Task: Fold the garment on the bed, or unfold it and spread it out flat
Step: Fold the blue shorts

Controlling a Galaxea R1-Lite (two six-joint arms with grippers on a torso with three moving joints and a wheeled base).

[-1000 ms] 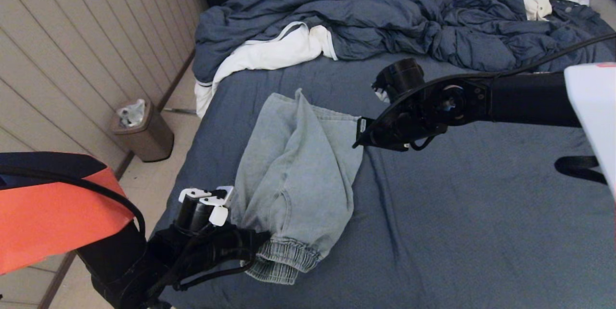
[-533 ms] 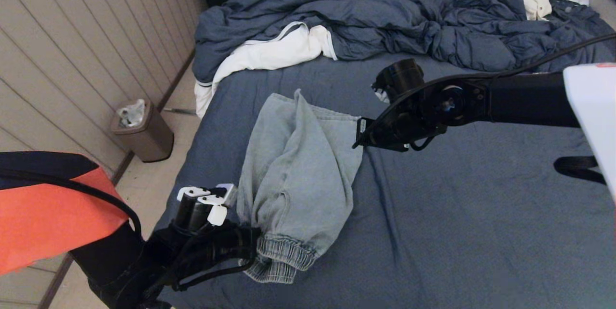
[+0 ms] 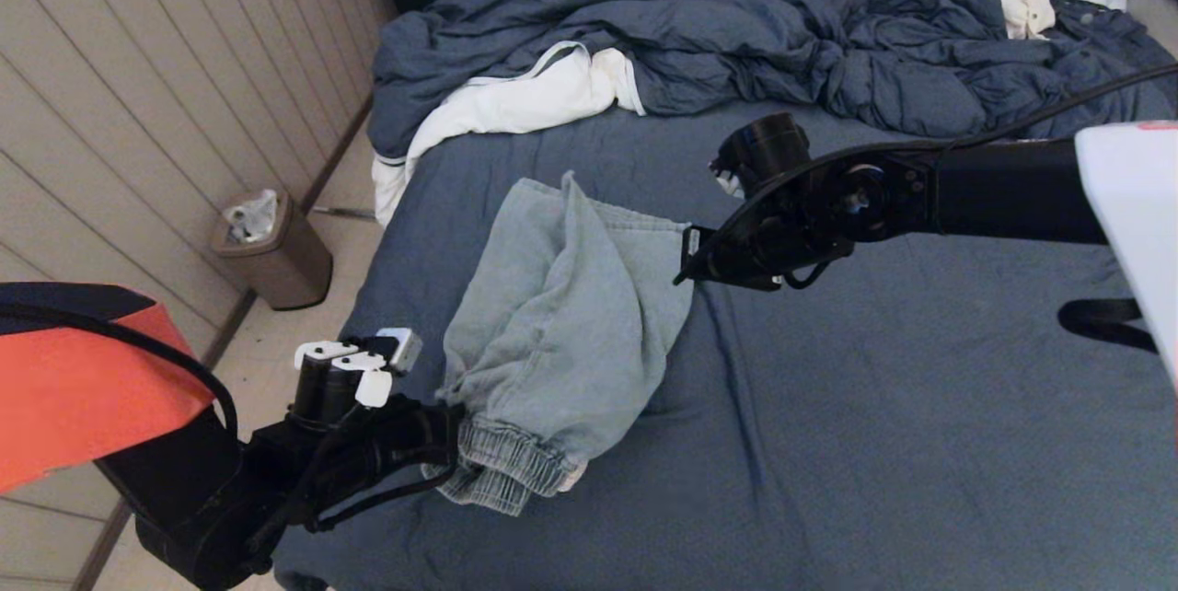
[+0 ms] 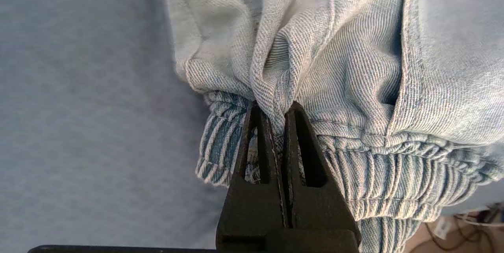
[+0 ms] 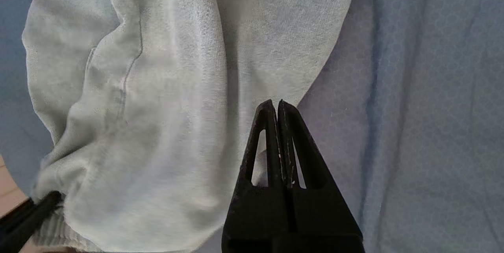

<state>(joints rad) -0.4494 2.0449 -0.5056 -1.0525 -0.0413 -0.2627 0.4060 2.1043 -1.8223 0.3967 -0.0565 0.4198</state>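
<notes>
My left gripper should open and grab the gathered waistband itself before it pulls the garment straight, since it pinches and bunches loose fabric above the waistband.
The garment, pale blue denim shorts, lies bunched and lengthwise on the left half of the bed. Its gathered waistband is at the near end. My left gripper is shut on a pinch of fabric just above that waistband, as the left wrist view shows at the gripper and the garment. My right gripper is shut at the garment's far right corner; in the right wrist view the gripper meets the garment's edge. A pocket opening shows above the waistband.
A bulky dark blue duvet is heaped across the far end of the bed, with a white garment at its left edge. A brown waste bin stands on the floor by the panelled wall, left of the bed.
My left gripper has moved left toward the bed's edge, dragging the waistband end with it. The right gripper and the corner it holds have stayed put.
</notes>
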